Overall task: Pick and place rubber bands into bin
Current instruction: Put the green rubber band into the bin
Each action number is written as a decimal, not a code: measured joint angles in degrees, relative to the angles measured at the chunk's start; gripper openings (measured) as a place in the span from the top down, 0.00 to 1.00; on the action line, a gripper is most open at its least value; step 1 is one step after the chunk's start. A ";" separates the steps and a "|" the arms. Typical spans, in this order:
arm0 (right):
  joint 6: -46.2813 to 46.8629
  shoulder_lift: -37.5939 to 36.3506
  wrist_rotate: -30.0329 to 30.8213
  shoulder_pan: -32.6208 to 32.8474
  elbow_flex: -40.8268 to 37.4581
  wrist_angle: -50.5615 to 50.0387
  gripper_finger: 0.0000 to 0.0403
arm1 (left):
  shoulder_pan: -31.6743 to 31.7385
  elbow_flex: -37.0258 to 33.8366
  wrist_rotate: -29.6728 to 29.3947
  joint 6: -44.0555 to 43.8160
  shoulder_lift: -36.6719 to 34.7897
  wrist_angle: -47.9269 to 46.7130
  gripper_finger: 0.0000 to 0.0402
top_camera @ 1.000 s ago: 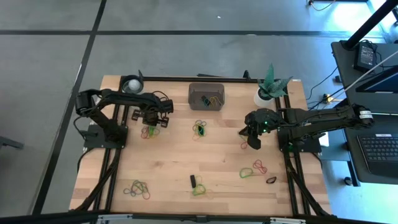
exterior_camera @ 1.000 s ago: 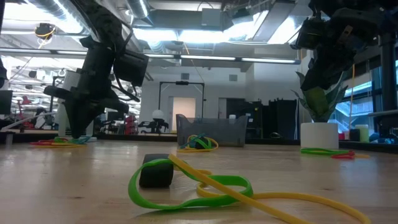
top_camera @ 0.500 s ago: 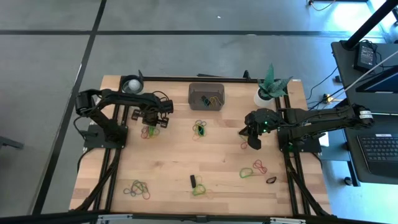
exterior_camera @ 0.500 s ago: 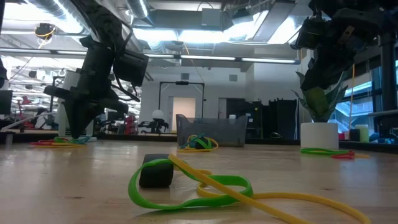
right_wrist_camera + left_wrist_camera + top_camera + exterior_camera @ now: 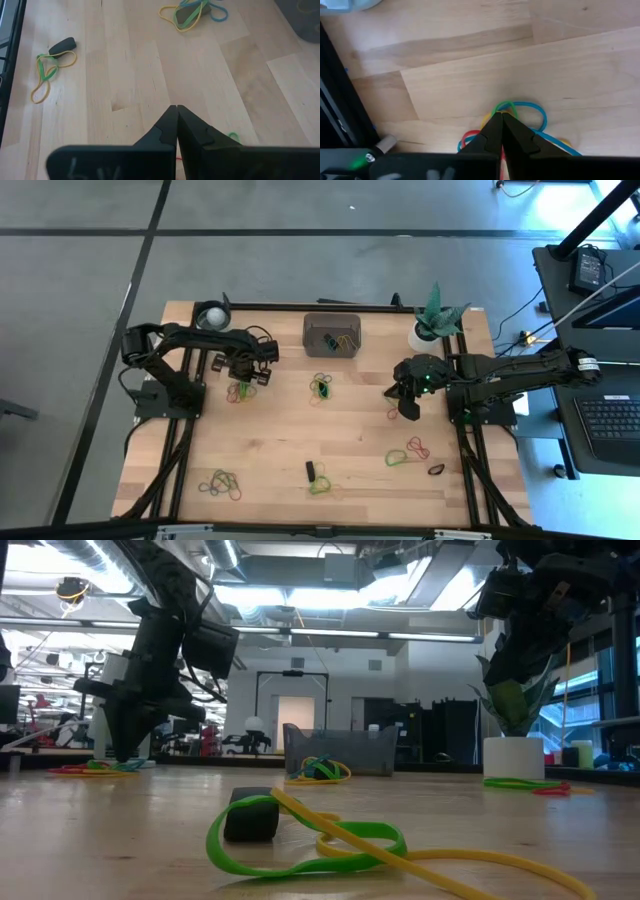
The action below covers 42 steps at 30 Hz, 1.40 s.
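Observation:
Next, I open my left gripper's shut fingers, straddle the green rubber band and close on it before lifting, as the green rubber band's loop (image 5: pixel 504 103) arches past them.
The bin (image 5: pixel 331 333) stands at the table's far middle with a few rubber bands inside; it also shows in the low view (image 5: pixel 340 750). My left gripper (image 5: pixel 243 383) is low over the table, shut, its tips (image 5: pixel 501 116) just above a small pile of green, blue, yellow and red rubber bands (image 5: pixel 520 112) left of the bin. My right gripper (image 5: pixel 407 408) is shut and empty, held above the table's right half; its wrist view shows the closed tips (image 5: pixel 176 107). A red and a green band lie on the table beside it. My left gripper is held just above the pile. Its shut fingertips meet above where the green and yellow loops (image 5: pixel 504 106) cross. The fingers hide which band lies below them. The pile lies flat on the table, slack.
More band piles lie in the middle (image 5: pixel 321 387), near left (image 5: pixel 219 483), near middle beside a black block (image 5: pixel 318 478) and near right (image 5: pixel 408 451). A round white thing in a black ring (image 5: pixel 211 315) stands at the far left and a white plant pot (image 5: pixel 425 330) at the far right.

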 joint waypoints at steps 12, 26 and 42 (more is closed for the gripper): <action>0.08 0.01 0.00 0.00 0.01 0.00 0.97 | 0.00 -0.01 -1.17 1.18 0.00 0.09 0.79; -0.07 0.01 0.00 0.00 0.01 0.00 0.97 | -0.81 -0.02 -3.12 -1.91 0.00 0.22 0.75; -0.22 0.01 0.00 -0.01 0.01 0.00 0.97 | -0.81 -0.02 -1.63 0.71 0.02 0.17 0.79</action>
